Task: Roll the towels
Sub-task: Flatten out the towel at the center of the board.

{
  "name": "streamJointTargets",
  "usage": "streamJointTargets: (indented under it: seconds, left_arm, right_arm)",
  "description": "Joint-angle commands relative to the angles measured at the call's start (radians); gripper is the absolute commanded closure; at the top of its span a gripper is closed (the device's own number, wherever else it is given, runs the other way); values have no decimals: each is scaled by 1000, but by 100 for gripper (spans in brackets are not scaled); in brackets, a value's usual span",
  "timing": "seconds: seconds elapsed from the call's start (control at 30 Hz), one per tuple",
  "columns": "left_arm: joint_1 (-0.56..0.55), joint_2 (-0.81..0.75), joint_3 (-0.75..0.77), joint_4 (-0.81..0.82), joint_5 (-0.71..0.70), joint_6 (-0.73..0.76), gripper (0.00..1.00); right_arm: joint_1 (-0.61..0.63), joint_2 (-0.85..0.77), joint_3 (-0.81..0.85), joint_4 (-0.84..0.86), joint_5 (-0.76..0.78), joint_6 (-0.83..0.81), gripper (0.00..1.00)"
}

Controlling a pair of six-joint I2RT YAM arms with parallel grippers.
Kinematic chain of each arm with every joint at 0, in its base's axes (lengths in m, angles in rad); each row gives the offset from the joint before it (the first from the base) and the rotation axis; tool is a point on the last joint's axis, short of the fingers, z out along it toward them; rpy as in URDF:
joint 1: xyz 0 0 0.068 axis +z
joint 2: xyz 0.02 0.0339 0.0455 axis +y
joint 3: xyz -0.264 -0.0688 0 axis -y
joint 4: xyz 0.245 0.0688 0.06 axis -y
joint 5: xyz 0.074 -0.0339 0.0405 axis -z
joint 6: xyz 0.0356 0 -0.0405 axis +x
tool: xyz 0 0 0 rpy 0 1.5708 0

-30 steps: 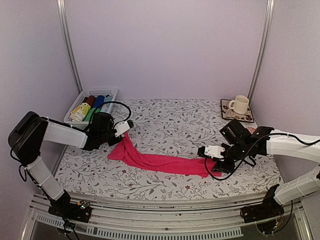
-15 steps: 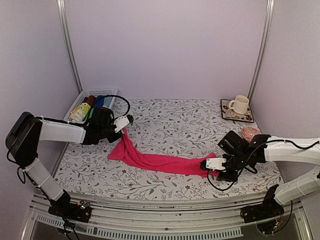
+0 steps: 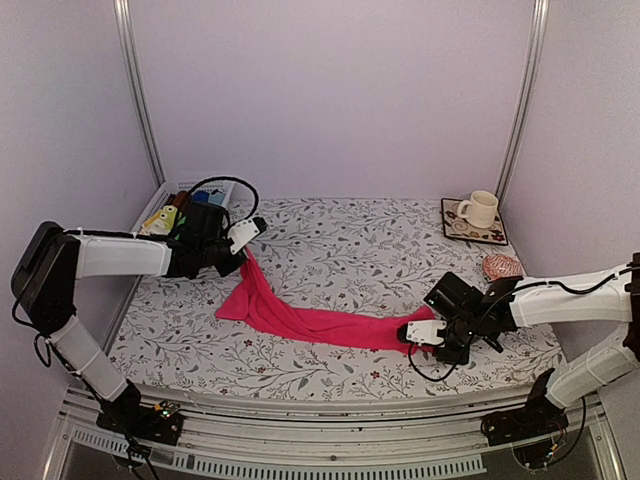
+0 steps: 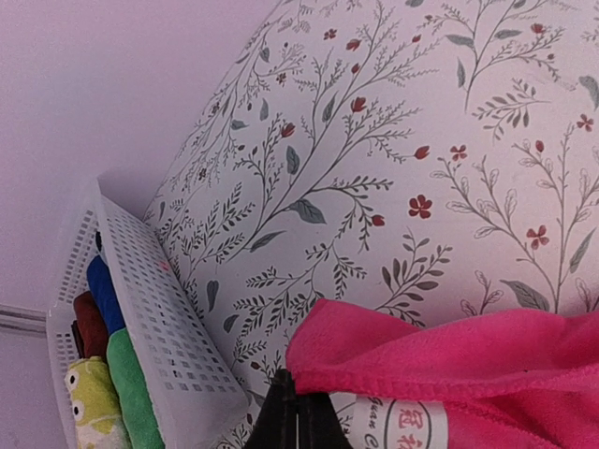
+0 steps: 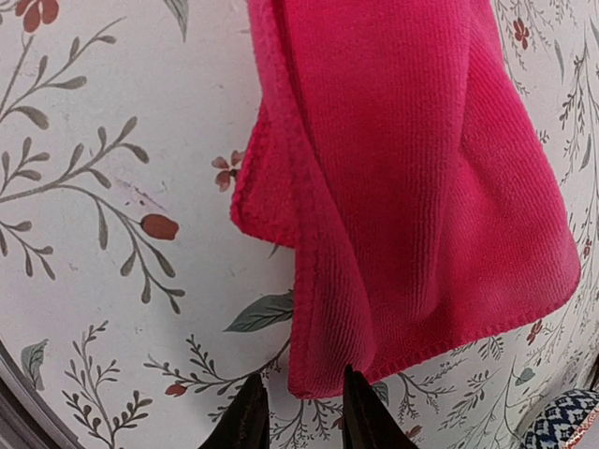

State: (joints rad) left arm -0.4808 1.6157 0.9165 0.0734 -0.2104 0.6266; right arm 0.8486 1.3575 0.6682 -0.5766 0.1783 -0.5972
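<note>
My right gripper needs to open, reach farther over the towel's corner and grip it before lifting, because the hot pink towel's corner tip sits too shallow at the ends of its fingers.
The hot pink towel lies stretched across the patterned table, bunched into a long strip. My left gripper is shut on its left corner and holds it lifted beside the basket; it shows in the left wrist view. My right gripper is at the towel's right end. In the right wrist view its jaws stand slightly apart with the folded towel edge between the fingertips. The lime-yellow patterned towel lies in the basket and also shows in the left wrist view.
A white slotted basket at the back left holds dark red, blue and green rolls. A cream mug stands on a patterned coaster at the back right. A round red-orange woven pad lies near my right arm.
My left gripper has moved back towards the basket, lifting the pink corner. My right gripper has come down and nearer, to the towel's right end.
</note>
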Motion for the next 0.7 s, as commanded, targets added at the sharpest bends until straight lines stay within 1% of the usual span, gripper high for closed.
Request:
streamJointTargets:
  seconds: [0.0, 0.1, 0.27, 0.37, 0.47, 0.53, 0.67]
  left_arm:
    - [-8, 1, 13, -23, -10, -21, 100]
    - [-7, 3, 16, -20, -11, -25, 100]
    - [-7, 11, 27, -26, -19, -32, 100]
    - [-4, 15, 34, -30, -26, -36, 100]
    - [-1, 20, 44, -36, -32, -38, 100]
    - [-1, 23, 50, -38, -33, -40, 100]
    - [4, 27, 56, -44, -33, -45, 100]
  right_arm:
    - [29, 25, 10, 42, 31, 27, 70]
    - [44, 48, 10, 59, 53, 47, 70]
    - [86, 117, 33, 63, 76, 87, 72]
    - [95, 128, 30, 70, 95, 100, 73]
    - [105, 114, 18, 75, 136, 104, 74]
    - [111, 91, 5, 80, 171, 101, 76]
    - [116, 33, -28, 93, 218, 93, 76]
